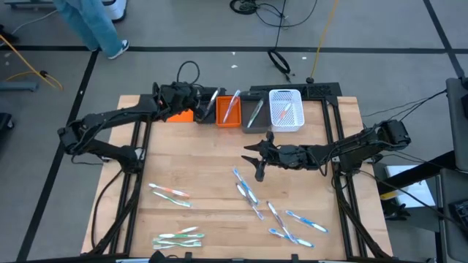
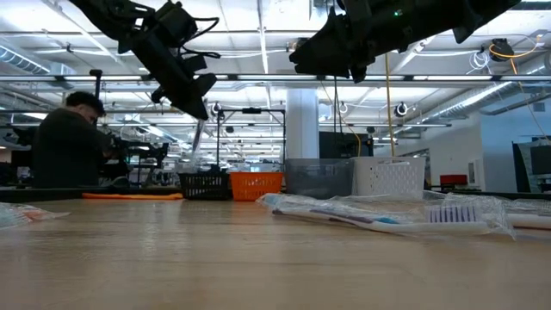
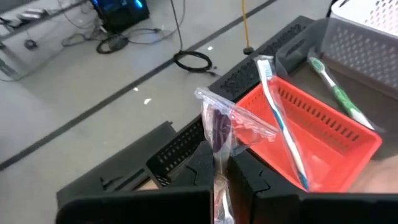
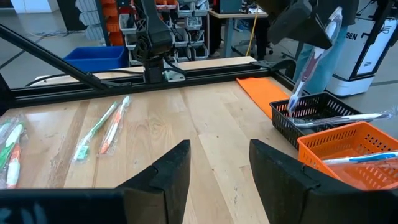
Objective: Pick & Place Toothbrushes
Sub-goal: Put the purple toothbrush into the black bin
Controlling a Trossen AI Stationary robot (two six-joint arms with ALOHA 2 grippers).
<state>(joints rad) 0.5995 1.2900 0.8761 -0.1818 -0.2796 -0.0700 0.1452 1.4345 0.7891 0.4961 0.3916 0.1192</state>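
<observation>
The toothbrush's lower end (image 4: 292, 106) points into the black bin (image 4: 317, 113) and is clear of the orange bin. My left gripper should move down a little next, then let go from above the black bin.
My left gripper (image 1: 199, 101) is at the table's far edge, shut on a toothbrush in a clear wrapper (image 3: 219, 127). The brush slants down over the black bin (image 4: 317, 113), which holds another brush. Beside it stand an orange bin (image 1: 229, 111) with a blue brush, a grey bin (image 1: 254, 114) with a green one, and a white bin (image 1: 286, 109). More wrapped toothbrushes lie flat on the table at the near left (image 1: 170, 193) and near right (image 1: 250, 194). My right gripper (image 1: 253, 159) hovers open above the table's middle, holding nothing. My left gripper pinches the wrapped toothbrush's handle (image 3: 219, 180) between its two fingers, with the brush lying along them. The handle end in its wrapper (image 3: 217, 121) sticks out past the fingertips. The brush is lifted clear and slants down toward the black bin (image 4: 297, 93).
An orange mat (image 1: 179, 115) lies left of the bins. The black frame rails (image 1: 135, 157) run along both table sides. Cable loops (image 1: 278, 58) lie on the floor beyond the far edge. A person (image 2: 65, 142) sits in the room behind; another walks at the far left (image 1: 91, 22).
</observation>
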